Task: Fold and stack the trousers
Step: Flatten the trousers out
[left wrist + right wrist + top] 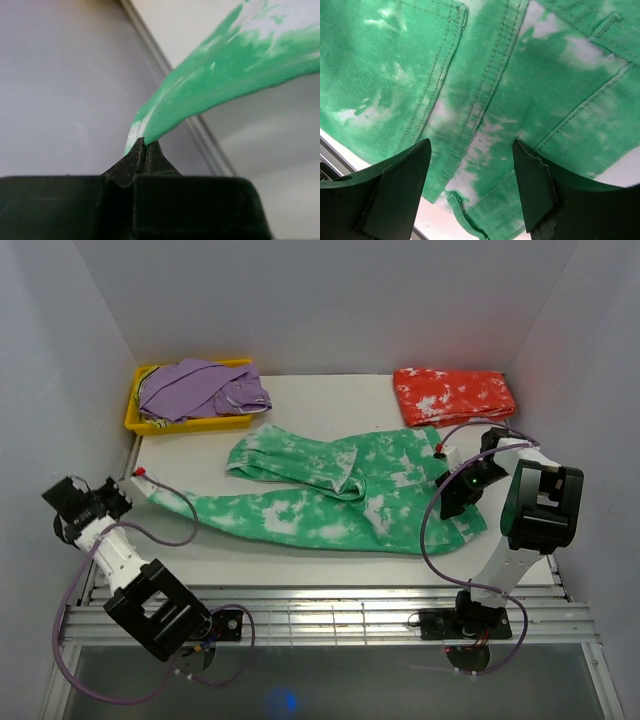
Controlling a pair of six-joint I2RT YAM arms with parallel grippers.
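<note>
The far leg (298,459) lies bunched up, so next my right gripper steadies the waist's far side (418,447) while my left gripper pulls that leg straight before folding.
The green trousers (330,490) with white blotches lie spread across the table, waist to the right, one leg reaching left. My left gripper (135,482) is shut on that leg's hem, and in the left wrist view the green cloth (220,80) runs up out of my left gripper (143,145), whose jaws stand pressed together. My right gripper (452,478) hovers over the waist end; in the right wrist view my right gripper (472,165) stands open above the trousers' seat seam (485,100), nothing between its fingers. The red-orange trousers (453,395) lie folded at the back right.
A yellow bin (135,420) at the back left holds a plain purple garment (205,388). White walls close in the table on three sides. A slatted metal rail (330,615) runs along the near edge by the arm bases.
</note>
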